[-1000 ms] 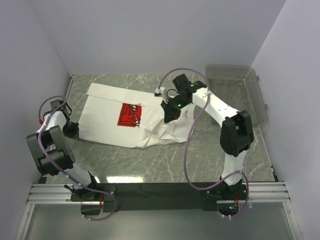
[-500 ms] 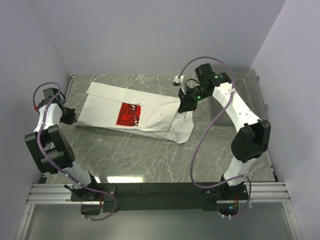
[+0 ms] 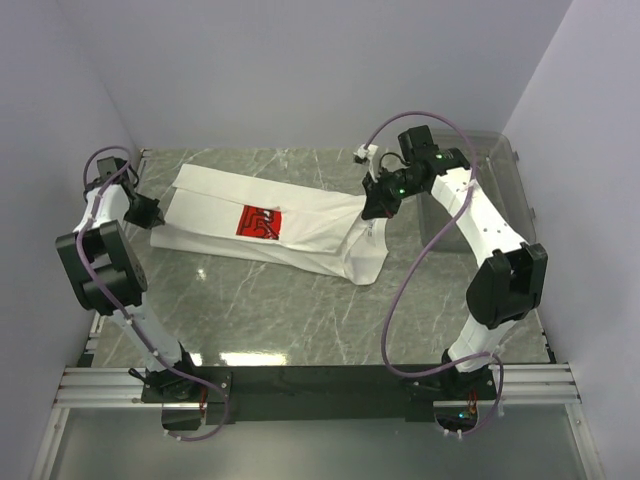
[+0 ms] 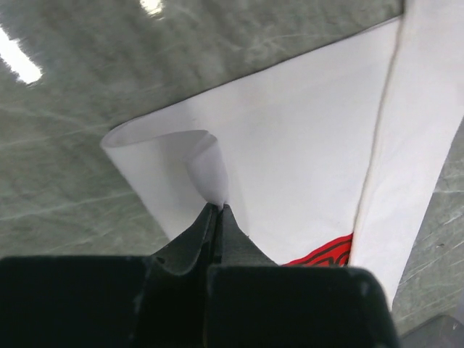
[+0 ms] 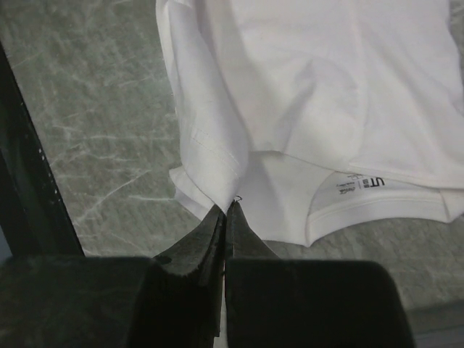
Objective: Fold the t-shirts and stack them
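My right gripper should next carry the t-shirt's near flap [image 3: 312, 259], which my grippers hold by both ends, over the t-shirt's body [image 3: 325, 215] until the flap lies flat, and then let go.
The white t-shirt [image 3: 300, 222] with a red chest print [image 3: 258, 222] lies stretched across the back of the marble table. My left gripper [image 3: 150, 212] is shut on the shirt's left corner; in the left wrist view the cloth [image 4: 290, 145] curls up between my closed fingers [image 4: 217, 210]. My right gripper [image 3: 372, 205] is shut on the shirt's right edge near the collar. In the right wrist view the white fabric [image 5: 326, 87] with its neck label [image 5: 355, 184] hangs from my closed gripper [image 5: 226, 206].
A clear grey plastic bin [image 3: 505, 190] stands at the back right, behind the right arm. White walls enclose the table on the left, back and right. The arm bases and metal rail [image 3: 320, 385] run along the near edge.
Both grippers pulled apart, stretching the crumpled shirt flat. The right gripper moved right and back with the collar end; the left gripper moved back along the left edge with its corner.
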Action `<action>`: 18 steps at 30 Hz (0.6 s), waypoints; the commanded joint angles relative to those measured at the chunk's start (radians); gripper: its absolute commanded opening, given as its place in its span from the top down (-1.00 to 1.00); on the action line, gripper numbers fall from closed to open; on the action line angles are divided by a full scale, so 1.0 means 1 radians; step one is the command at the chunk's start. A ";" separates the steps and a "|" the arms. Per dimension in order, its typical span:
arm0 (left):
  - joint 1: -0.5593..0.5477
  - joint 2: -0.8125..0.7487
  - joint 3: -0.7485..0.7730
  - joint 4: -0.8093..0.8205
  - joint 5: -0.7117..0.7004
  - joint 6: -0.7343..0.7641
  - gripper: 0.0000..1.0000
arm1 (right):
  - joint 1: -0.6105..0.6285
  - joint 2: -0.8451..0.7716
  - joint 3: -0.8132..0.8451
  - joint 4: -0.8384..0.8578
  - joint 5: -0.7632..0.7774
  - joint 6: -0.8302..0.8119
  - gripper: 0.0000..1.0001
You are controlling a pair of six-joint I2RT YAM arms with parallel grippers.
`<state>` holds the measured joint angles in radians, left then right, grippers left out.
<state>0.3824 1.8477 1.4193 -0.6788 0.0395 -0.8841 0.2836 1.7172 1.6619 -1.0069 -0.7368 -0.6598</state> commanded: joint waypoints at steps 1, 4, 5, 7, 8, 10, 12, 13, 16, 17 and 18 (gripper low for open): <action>-0.019 0.045 0.113 -0.005 0.008 0.037 0.99 | -0.015 -0.019 0.013 0.088 0.045 0.092 1.00; -0.034 0.106 0.185 -0.028 0.008 0.056 0.99 | -0.015 0.025 0.045 0.090 0.047 0.120 1.00; -0.045 0.137 0.202 -0.036 0.008 0.062 0.99 | -0.014 0.036 0.053 0.091 0.048 0.135 1.00; -0.053 0.165 0.252 -0.059 -0.003 0.073 0.99 | -0.015 0.061 0.073 0.105 0.063 0.155 1.00; -0.060 0.186 0.266 -0.064 -0.009 0.076 0.99 | -0.014 0.070 0.078 0.113 0.069 0.173 1.00; -0.063 0.205 0.294 -0.073 -0.012 0.077 0.99 | -0.015 0.094 0.102 0.116 0.082 0.184 1.00; -0.065 0.232 0.316 -0.079 -0.012 0.079 0.99 | -0.014 0.119 0.125 0.120 0.099 0.201 1.00; -0.066 0.240 0.322 -0.079 -0.012 0.080 0.99 | -0.015 0.128 0.134 0.119 0.103 0.209 1.00; -0.073 0.268 0.351 -0.084 -0.015 0.083 0.99 | -0.015 0.159 0.159 0.117 0.131 0.219 1.00; -0.076 0.280 0.360 -0.090 -0.016 0.085 0.99 | -0.015 0.166 0.165 0.117 0.135 0.229 1.00; -0.079 0.286 0.381 -0.093 -0.020 0.085 0.99 | -0.015 0.174 0.170 0.119 0.140 0.235 1.00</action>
<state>0.3096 2.1204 1.7256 -0.7593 0.0463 -0.8234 0.2741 1.8751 1.7683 -0.9180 -0.6266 -0.4629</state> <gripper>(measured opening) 0.014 0.011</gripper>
